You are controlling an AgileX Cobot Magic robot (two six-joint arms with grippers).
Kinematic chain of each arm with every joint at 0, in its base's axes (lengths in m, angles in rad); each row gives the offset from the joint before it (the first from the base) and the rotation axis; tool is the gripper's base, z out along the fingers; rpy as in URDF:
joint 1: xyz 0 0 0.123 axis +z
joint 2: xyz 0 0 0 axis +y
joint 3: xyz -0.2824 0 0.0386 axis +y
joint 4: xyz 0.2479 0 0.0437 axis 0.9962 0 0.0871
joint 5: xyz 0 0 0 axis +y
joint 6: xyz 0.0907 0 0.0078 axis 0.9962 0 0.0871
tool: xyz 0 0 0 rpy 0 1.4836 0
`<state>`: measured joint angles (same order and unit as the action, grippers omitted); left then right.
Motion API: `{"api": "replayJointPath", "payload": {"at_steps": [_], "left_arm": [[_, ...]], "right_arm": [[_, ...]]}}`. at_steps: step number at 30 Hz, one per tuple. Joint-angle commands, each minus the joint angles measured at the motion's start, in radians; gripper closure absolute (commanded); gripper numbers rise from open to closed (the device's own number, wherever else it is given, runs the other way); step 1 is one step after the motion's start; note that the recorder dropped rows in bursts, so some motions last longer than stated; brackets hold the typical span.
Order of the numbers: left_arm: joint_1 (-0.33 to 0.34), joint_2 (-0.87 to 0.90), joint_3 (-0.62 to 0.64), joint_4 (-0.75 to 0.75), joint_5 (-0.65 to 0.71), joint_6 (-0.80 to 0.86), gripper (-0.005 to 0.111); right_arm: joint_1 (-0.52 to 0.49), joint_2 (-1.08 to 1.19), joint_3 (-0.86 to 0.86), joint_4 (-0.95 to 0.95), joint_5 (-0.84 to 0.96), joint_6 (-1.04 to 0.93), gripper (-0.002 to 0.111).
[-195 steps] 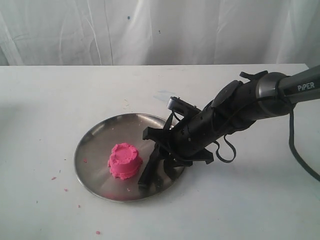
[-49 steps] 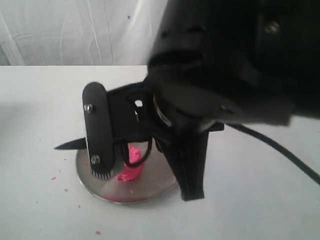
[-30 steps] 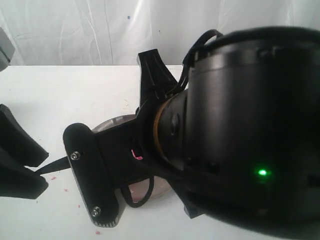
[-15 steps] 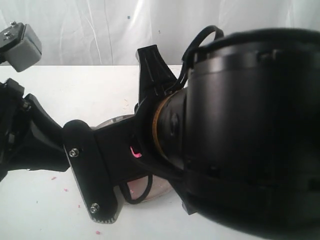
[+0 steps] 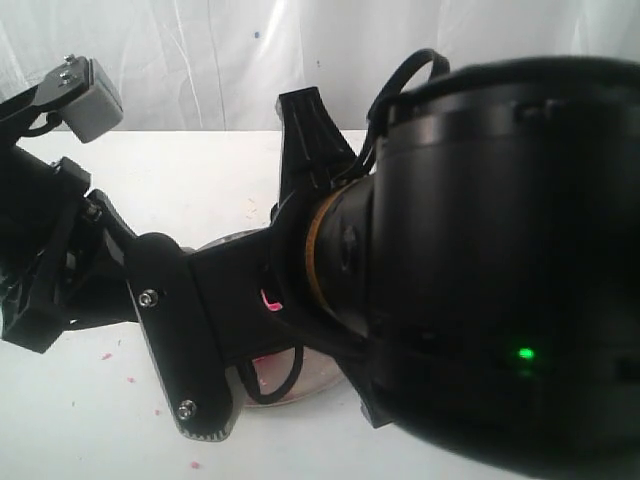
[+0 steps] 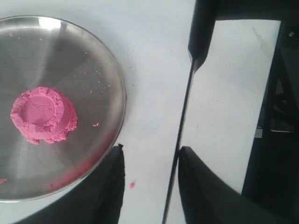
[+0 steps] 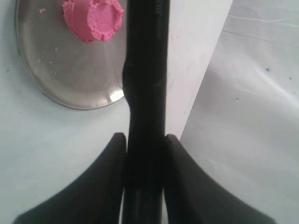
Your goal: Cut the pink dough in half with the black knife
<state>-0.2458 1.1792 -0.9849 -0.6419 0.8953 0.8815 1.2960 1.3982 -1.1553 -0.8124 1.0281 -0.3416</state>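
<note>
Next, I center the blade and close my left gripper on it before my right gripper opens, because the black knife slants near one finger of my left gripper.
The pink dough is one round mound on the steel plate. It also shows in the right wrist view as the dough on the plate. My right gripper is shut on the handle of the black knife. In the left wrist view the knife shows edge-on as a thin blade beside the plate. It runs between the fingers of my open left gripper, close to one finger. In the exterior view only a sliver of dough shows.
The right arm fills most of the exterior view, close to the camera. The left arm stands at the left with its grey camera block. Tiny pink crumbs lie on the white table by the plate.
The right arm has lifted the knife off the plate and risen close to the camera. In the last second the left arm came in from the left around the blade.
</note>
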Motion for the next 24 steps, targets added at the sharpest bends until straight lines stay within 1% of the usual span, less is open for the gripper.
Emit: {"api": "replayJointPath", "payload": {"at_steps": [1,2,4,5,12,14,15,17,18,19,21,22,24], "left_arm": [[-0.006,-0.002,-0.004,-0.034,-0.013,0.012,0.081],[-0.006,-0.002,-0.004,-0.034,-0.013,0.012,0.087],[-0.006,-0.002,-0.004,-0.034,-0.013,0.012,0.105],[-0.006,-0.002,-0.004,-0.034,-0.012,0.012,0.107],[-0.006,-0.002,-0.004,-0.042,-0.005,0.012,0.107],[-0.006,-0.002,-0.004,-0.066,-0.003,0.012,0.107],[-0.006,-0.002,-0.004,-0.081,-0.001,0.012,0.106],[-0.006,-0.002,-0.004,-0.1,0.002,0.016,0.099],[-0.006,-0.002,-0.004,-0.102,0.005,0.017,0.095],[-0.006,-0.002,-0.004,-0.102,0.013,0.024,0.087],[-0.006,-0.002,-0.004,-0.102,0.025,0.037,0.075],[-0.006,-0.002,-0.004,-0.102,0.025,0.037,0.072],[-0.006,-0.002,-0.004,-0.102,0.025,0.037,0.073]], "right_arm": [[0.0,-0.011,0.003,-0.018,-0.004,0.008,0.108],[0.0,-0.011,0.003,-0.018,-0.004,0.008,0.108],[0.0,-0.011,0.003,-0.018,-0.004,0.008,0.108],[0.0,-0.011,0.003,-0.018,-0.004,0.008,0.108],[0.0,-0.011,0.003,-0.018,-0.004,0.017,0.108],[0.0,-0.011,0.003,-0.018,-0.004,0.026,0.108],[0.0,-0.011,0.003,-0.018,-0.004,0.028,0.108],[0.0,-0.011,0.003,-0.018,-0.004,0.028,0.108],[0.0,-0.011,0.003,-0.018,-0.004,0.028,0.108],[0.0,-0.011,0.003,-0.018,-0.004,0.028,0.108],[0.0,-0.011,0.003,-0.018,-0.002,0.028,0.108],[0.0,-0.011,0.003,-0.018,-0.002,0.028,0.108],[0.0,-0.011,0.003,-0.018,-0.002,0.03,0.108]]}}
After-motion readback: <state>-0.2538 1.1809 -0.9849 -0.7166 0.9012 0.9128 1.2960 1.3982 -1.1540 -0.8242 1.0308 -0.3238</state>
